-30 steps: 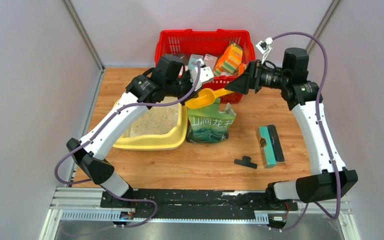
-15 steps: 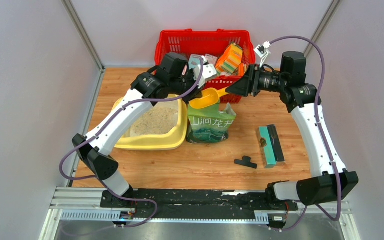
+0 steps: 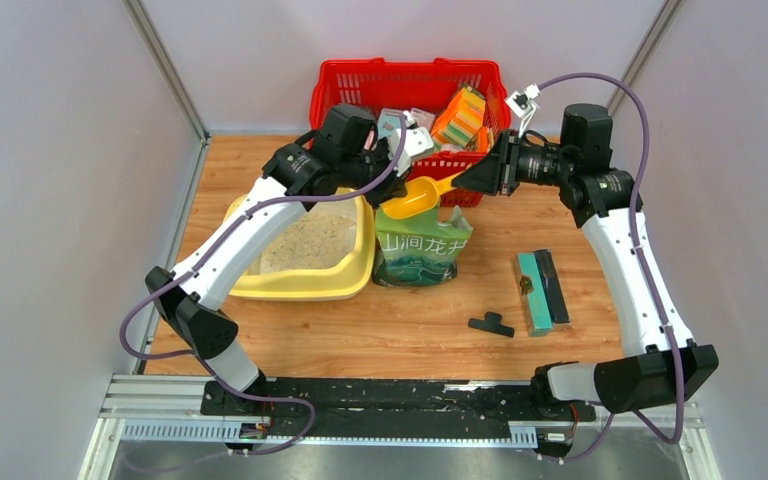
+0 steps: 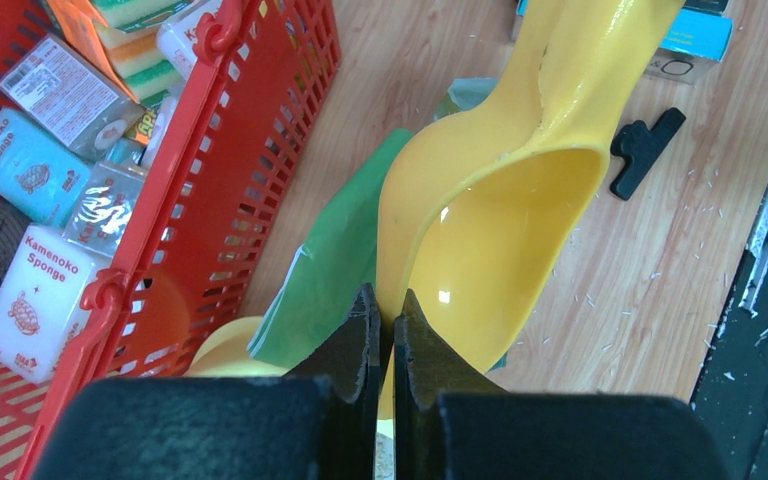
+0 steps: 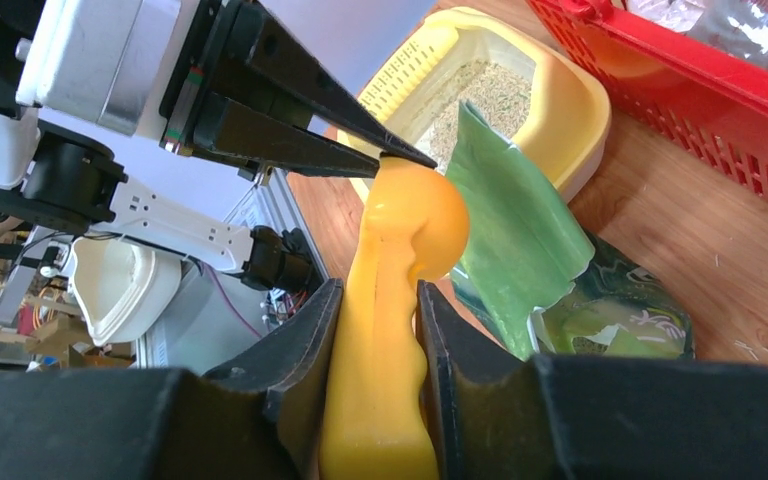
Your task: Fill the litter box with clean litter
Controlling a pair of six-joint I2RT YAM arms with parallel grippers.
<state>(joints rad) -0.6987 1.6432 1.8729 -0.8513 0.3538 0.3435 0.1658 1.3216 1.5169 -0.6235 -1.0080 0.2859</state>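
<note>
The robot's left gripper is on the scoop's bowl (image 3: 413, 199) and the green bag's edge (image 3: 386, 224) stands loose, so the left gripper should keep the bag's edge open before the robot scoops.
The pale-yellow litter box (image 3: 300, 287) lies on the left of the table, with beige clean litter (image 3: 310, 240) in it; the right wrist view shows the box (image 5: 572, 110) and its litter (image 5: 480, 100) too. A yellow-orange scoop (image 3: 415, 198) hangs empty above the open green bag (image 3: 422, 250). My left gripper (image 4: 385, 300) is shut on the rim of the scoop's bowl (image 4: 500, 230). My right gripper (image 5: 380, 290) is shut on the scoop's handle (image 5: 385, 340), both pads against it. In the top view the left gripper (image 3: 388, 183) and the right gripper (image 3: 457, 183) face each other across the scoop.
A red mesh basket (image 3: 410, 66) full of sponges and packets stands right behind the scoop. A teal and black box (image 3: 540, 290) and a black clip (image 3: 490, 323) lie on the right of the wooden table. Stray grains dot the wood.
The right gripper's jaws have come together onto the scoop's handle. The left arm shifted slightly back a second ago and has held the scoop's rim since.
</note>
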